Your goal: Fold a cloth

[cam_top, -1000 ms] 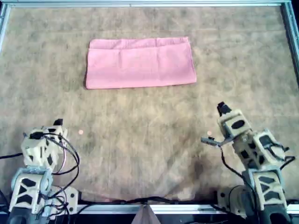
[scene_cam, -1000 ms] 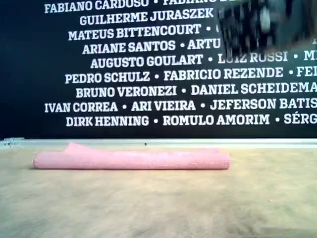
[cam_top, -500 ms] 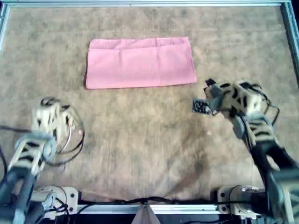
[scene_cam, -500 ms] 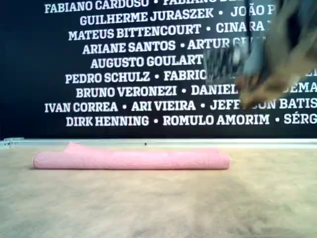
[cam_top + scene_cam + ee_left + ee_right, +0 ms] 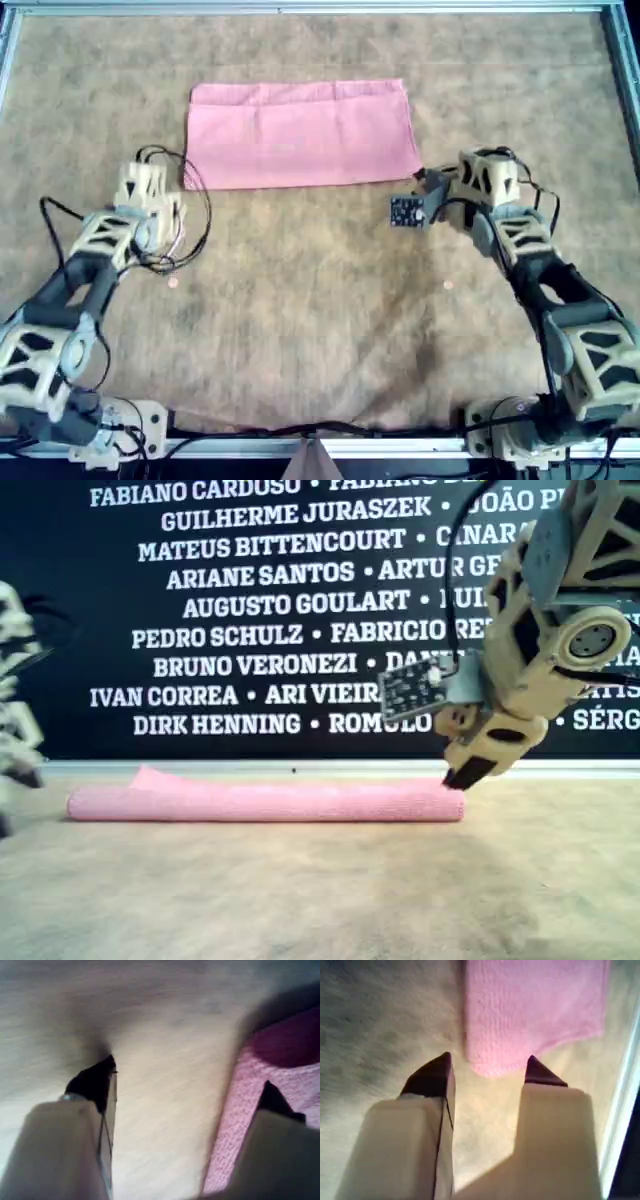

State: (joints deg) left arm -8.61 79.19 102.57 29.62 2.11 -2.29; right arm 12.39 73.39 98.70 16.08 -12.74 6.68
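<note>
The pink cloth is lying flat and its far edge is free. The whole cloth will slide along, still spread out, when I pull its near corners toward me.
The pink cloth lies flat as a wide rectangle on the far half of the mat, seen edge-on as a low strip in the exterior view. My left gripper stands open at the cloth's near left corner in the overhead view. In the left wrist view one finger is over the cloth and the other over bare mat. My right gripper is open at the near right corner, low over the mat. That corner sits between its tips.
A brown mat covers the table, framed by a metal rail. Two small pink dots mark the mat. A black wall with white names stands behind the table. Cables loop off the left arm.
Both arms have swung out from the near edge of the table toward the cloth, each gripper ending at one near corner. The cloth has not moved.
</note>
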